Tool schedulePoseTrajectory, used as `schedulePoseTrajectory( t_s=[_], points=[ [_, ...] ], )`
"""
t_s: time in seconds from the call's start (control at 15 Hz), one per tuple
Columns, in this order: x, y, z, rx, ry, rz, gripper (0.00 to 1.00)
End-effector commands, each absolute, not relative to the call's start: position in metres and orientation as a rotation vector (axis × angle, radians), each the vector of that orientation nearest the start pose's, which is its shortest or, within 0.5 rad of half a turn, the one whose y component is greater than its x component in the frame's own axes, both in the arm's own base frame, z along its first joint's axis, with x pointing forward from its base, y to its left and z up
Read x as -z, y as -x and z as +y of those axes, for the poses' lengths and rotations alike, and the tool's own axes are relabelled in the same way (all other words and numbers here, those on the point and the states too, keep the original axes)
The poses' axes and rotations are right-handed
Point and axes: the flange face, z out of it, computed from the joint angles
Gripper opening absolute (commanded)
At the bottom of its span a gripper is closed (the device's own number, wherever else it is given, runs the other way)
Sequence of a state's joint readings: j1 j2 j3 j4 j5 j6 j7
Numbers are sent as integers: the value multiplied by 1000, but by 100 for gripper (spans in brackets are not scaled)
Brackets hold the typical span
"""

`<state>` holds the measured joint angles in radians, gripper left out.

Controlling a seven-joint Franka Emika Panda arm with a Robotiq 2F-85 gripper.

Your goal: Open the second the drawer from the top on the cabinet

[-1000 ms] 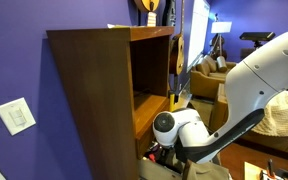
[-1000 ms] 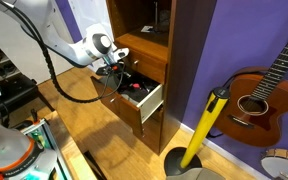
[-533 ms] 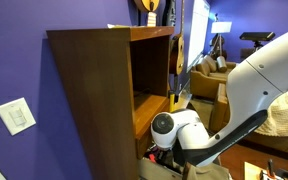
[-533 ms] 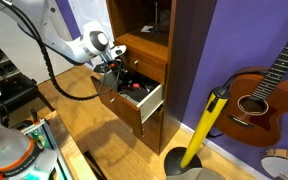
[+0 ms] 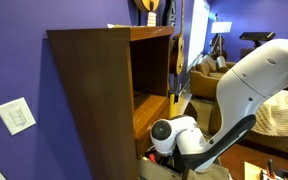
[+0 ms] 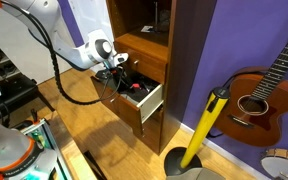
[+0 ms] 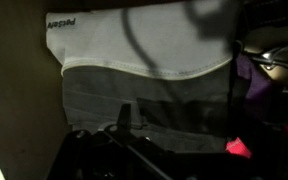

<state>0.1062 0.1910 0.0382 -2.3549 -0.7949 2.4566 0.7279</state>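
The white and grey cloth (image 7: 144, 62) is lying uncovered in the drawer under my open gripper. I should keep going down until my fingers close on its grey part (image 7: 169, 92).
The tall reddish-brown cabinet (image 6: 184, 60) (image 5: 89, 90) shows in both exterior views. In its stack, the second drawer (image 6: 121, 106) from the top stands pulled out, with dark items and a red thing (image 6: 134, 88) inside. My gripper (image 6: 115, 74) hovers over the drawer's back left part and holds nothing. The wrist view is dark. One dark finger (image 7: 128, 116) stands left of centre with no other fingertip against it, so the jaws are apart. Below lie a white and grey cloth (image 7: 144, 50) and the red thing (image 7: 239, 148).
A guitar (image 6: 259, 95) hangs on the purple wall beside the cabinet. A yellow post (image 6: 209, 120) stands on a round black base (image 6: 184, 165) by the cabinet's foot. The arm's white wrist (image 5: 169, 135) sits close to the cabinet front. A light switch (image 5: 17, 117) is on the wall.
The wrist has sunk slightly and moved a little closer to the cabinet front. The drawer stays pulled out and has not moved.
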Motion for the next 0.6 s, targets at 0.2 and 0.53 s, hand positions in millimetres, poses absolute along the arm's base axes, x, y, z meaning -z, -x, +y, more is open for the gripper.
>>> schedulePoseTrajectory(
  t_s=[0.2, 0.53],
  points=[
    [-209, -514, 59, 212, 3598, -78, 100],
    [-196, -517, 43, 206, 3640, -84, 100]
  ],
)
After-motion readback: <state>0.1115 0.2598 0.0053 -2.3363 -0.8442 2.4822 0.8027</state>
